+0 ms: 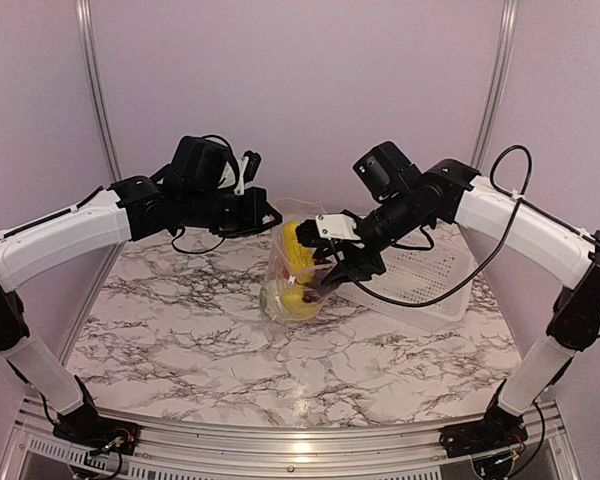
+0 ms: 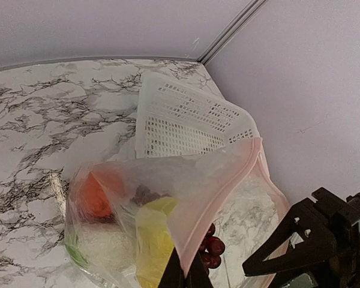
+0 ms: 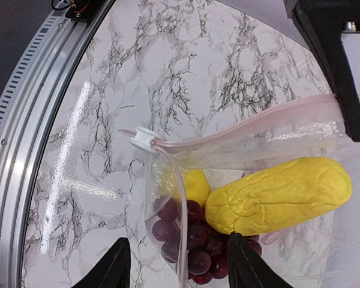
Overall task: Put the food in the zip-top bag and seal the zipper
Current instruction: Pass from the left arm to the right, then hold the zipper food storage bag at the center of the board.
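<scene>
The left gripper is holding the pink zipper edge [image 2: 185, 237] away from the slider, so it should take the zipper end [image 3: 131, 132] next to the slider before the right gripper seals.
The clear zip-top bag [image 1: 283, 262] stands at mid table with its mouth open. My left gripper [image 1: 271, 215] is shut on its pink zipper edge [image 2: 219, 198], holding it up; the fingers [image 2: 175, 277] pinch the strip in the left wrist view. Inside lie a long yellow piece [image 3: 279, 195], a smaller yellow piece [image 3: 195, 185], an orange piece [image 2: 95, 195], a white piece [image 2: 102, 246] and the dark grape bunch [image 3: 198, 243]. My right gripper [image 3: 177, 237] is open at the mouth, astride the bag's side edge, the grapes well beyond its fingers.
The white perforated basket [image 1: 425, 272] lies just right of the bag, near the back right wall; it also shows in the left wrist view [image 2: 180, 117]. A white zipper slider [image 3: 143, 138] sits at the bag's corner. The metal table rail [image 3: 30, 150] runs along the near edge.
</scene>
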Robot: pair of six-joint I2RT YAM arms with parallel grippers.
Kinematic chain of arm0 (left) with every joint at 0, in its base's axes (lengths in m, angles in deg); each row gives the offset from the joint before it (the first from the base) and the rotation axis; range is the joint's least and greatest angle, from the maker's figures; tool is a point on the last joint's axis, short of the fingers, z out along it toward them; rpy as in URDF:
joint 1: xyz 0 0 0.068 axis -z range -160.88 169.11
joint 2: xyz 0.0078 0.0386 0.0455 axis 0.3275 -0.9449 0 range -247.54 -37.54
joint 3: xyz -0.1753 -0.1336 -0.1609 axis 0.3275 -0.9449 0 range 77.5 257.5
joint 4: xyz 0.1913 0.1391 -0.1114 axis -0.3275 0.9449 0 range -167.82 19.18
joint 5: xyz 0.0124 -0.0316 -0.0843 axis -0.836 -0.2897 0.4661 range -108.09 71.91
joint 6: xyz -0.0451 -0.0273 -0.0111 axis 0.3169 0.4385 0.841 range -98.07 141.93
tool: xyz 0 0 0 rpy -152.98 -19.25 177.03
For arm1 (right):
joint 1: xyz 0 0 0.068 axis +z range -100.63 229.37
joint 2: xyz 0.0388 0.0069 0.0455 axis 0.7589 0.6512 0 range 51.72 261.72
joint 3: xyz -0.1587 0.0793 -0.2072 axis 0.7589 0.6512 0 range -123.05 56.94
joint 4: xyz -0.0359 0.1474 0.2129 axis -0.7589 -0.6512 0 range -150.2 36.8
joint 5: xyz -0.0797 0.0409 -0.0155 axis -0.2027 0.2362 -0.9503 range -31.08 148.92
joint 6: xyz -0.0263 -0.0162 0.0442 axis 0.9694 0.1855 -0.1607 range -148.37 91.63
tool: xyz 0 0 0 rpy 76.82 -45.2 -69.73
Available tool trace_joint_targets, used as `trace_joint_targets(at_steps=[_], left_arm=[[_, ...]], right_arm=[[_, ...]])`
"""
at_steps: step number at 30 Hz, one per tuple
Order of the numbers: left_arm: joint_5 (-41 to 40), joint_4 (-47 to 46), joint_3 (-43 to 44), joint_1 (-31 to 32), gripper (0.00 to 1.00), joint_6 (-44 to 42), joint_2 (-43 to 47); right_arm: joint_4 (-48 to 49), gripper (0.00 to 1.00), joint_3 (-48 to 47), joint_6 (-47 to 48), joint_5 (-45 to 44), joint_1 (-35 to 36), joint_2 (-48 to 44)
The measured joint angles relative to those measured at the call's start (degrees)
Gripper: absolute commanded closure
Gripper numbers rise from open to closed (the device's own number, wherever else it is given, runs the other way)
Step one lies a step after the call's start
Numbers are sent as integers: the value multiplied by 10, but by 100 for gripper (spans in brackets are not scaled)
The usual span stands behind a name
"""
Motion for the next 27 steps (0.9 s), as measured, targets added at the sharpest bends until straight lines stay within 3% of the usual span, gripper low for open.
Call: trace_joint_targets(at_steps=[11,12,14,16,20,27], left_arm=[[21,2,21,0,100,-11,-3],[23,3,27,0,95,-13,-3],[27,2,36,0,75,-19,-4],[29,-6,38,0,65,-28,-3],[18,-63,-21,0,59,-52,52],[1,-200,-222,7,50,-120,272]], right_arm=[[2,98,-33,0,-4,7,36],[1,100,-42,-3,3,12,41],[1,100,-56,-9,14,22,46],[4,100,-69,-20,24,31,47],[26,100,-76,-49,36,34,46],[70,100,-70,-96,43,34,44]])
